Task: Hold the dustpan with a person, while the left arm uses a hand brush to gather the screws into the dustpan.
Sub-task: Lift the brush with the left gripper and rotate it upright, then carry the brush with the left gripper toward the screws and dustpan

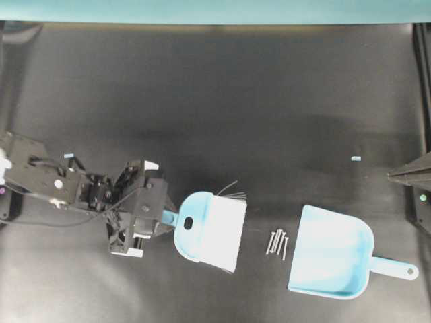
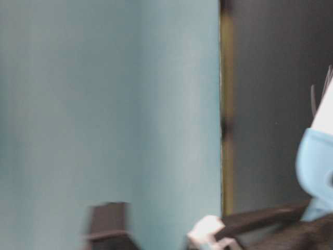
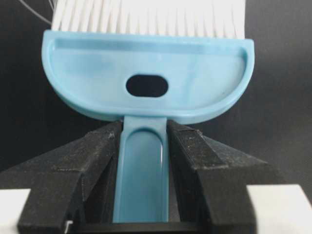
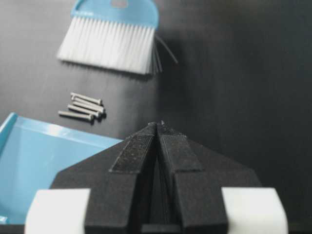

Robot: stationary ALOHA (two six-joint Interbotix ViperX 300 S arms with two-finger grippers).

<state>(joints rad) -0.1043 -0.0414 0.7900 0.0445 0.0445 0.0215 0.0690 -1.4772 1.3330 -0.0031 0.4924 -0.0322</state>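
Note:
My left gripper should tilt the bristles down behind the screws before it sweeps toward the dustpan, because the hand brush lies almost flat with its white bristles (image 1: 223, 233) pointing forward.
The light blue hand brush (image 1: 202, 225) lies on the black mat left of centre, white bristles toward the screws. My left gripper (image 1: 168, 217) is shut on the brush's slim handle; in the left wrist view the handle (image 3: 141, 180) sits between both black fingers (image 3: 190, 146), just below the hood (image 3: 146, 73). Several grey screws (image 1: 277, 242) lie bunched between the bristles and the dustpan (image 1: 333, 259), whose flat lip faces them. My right gripper (image 1: 404, 173) is at the right edge, shut and empty (image 4: 158, 124), farther back than the dustpan (image 4: 44, 165). The person is out of view.
Two small pale blue scraps lie on the mat, one at the right (image 1: 356, 159) and one beside the left arm (image 1: 68, 155). A teal wall (image 1: 215, 10) runs along the far edge. The table-level view shows mostly that wall and a blur of the brush (image 2: 315, 166).

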